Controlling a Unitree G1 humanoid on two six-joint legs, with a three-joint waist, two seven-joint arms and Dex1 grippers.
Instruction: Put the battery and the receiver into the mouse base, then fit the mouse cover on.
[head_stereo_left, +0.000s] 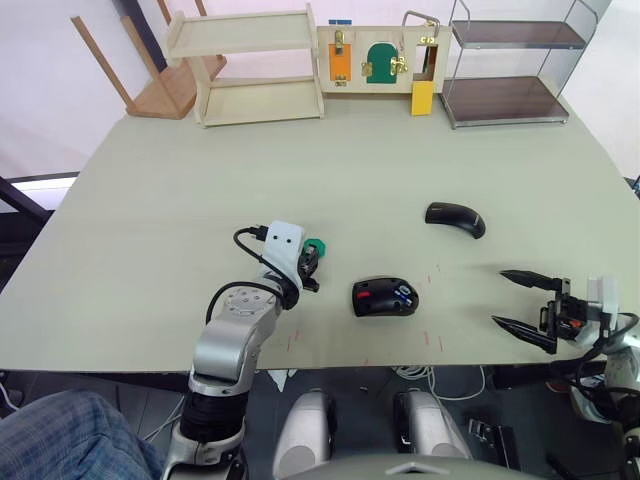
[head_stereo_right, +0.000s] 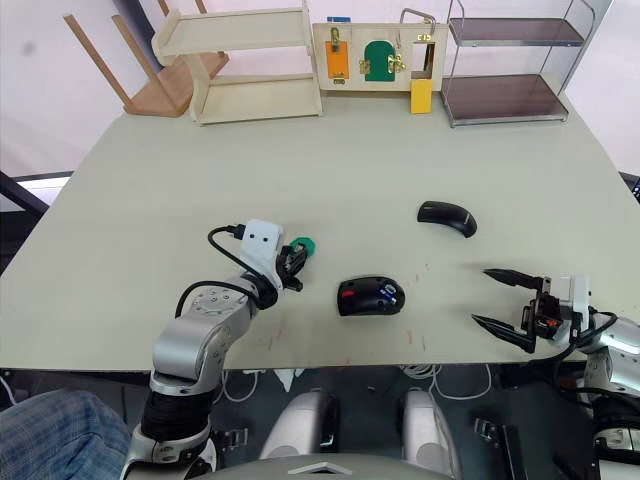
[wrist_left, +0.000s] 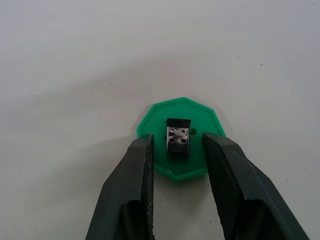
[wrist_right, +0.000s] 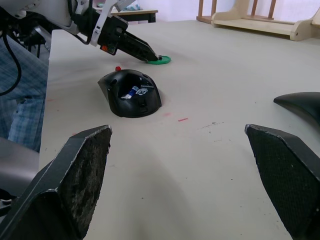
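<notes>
I expect the receiver (wrist_left: 178, 137) to come free and leave the green disc behind when I lift it, because the metal plug (wrist_left: 178, 140) lies fully uncovered across the disc.
The receiver (wrist_left: 178, 136), a tiny dark USB stub, lies on a green disc (wrist_left: 180, 107) left of the table's middle. My left gripper (wrist_left: 178, 139) is open, one finger on each side of the receiver with a small gap to it. To its right rests the black mouse base (head_stereo_left: 385, 297), and the blue battery (wrist_right: 132, 91) lies in its hollow. Behind it, to the right, the glossy mouse cover (head_stereo_left: 455, 217) lies by itself. My right gripper (head_stereo_left: 500, 297) hovers wide open near the front right edge, holding nothing.
A wooden shelf (head_stereo_left: 255, 65), a latch board (head_stereo_left: 380, 58) and a metal rack (head_stereo_left: 505, 65) line the table's far edge. An overturned wooden stool (head_stereo_left: 150, 70) sits at the far left. A person's knee (head_stereo_left: 60, 435) in jeans is at the near left.
</notes>
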